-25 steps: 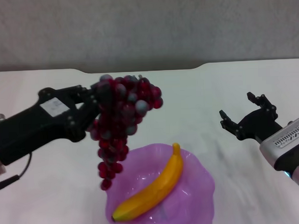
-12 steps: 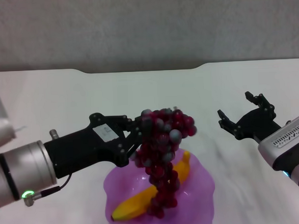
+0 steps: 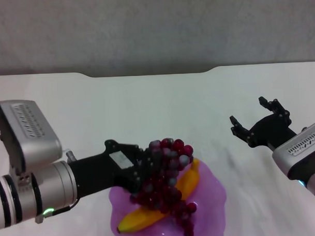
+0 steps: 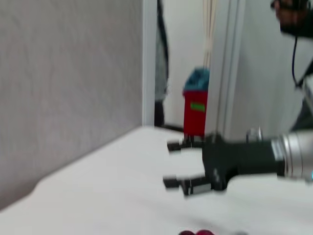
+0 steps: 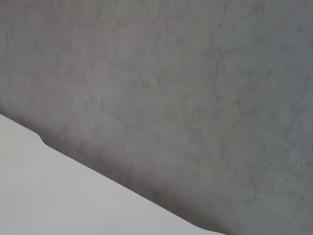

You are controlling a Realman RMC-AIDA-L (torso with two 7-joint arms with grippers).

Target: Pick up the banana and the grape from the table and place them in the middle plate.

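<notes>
The lower grapes [image 3: 185,216] are inside the middle plate's rim, so the robot's left gripper should go on lowering the grape bunch before it lets it go across the banana [image 3: 187,185].
In the head view my left gripper [image 3: 147,168] is shut on the top of the grape bunch [image 3: 167,182], dark red-purple. The bunch now lies in the purple wavy-rimmed middle plate [image 3: 212,196], draped over the yellow banana [image 3: 186,181] that lies there. A few grapes [image 4: 195,232] show at the edge of the left wrist view. My right gripper [image 3: 253,122] is open and empty, held above the white table [image 3: 146,103] to the right of the plate. It also shows in the left wrist view [image 4: 178,164].
The table's far edge has a notch [image 3: 145,73] against a grey wall. In the left wrist view a red and blue object [image 4: 196,105] stands beyond the table. The right wrist view shows only wall and table edge.
My left gripper carried the hanging grape bunch from up left of the plate to the right and down, so it now rests in the plate over the banana. The right gripper stayed still.
</notes>
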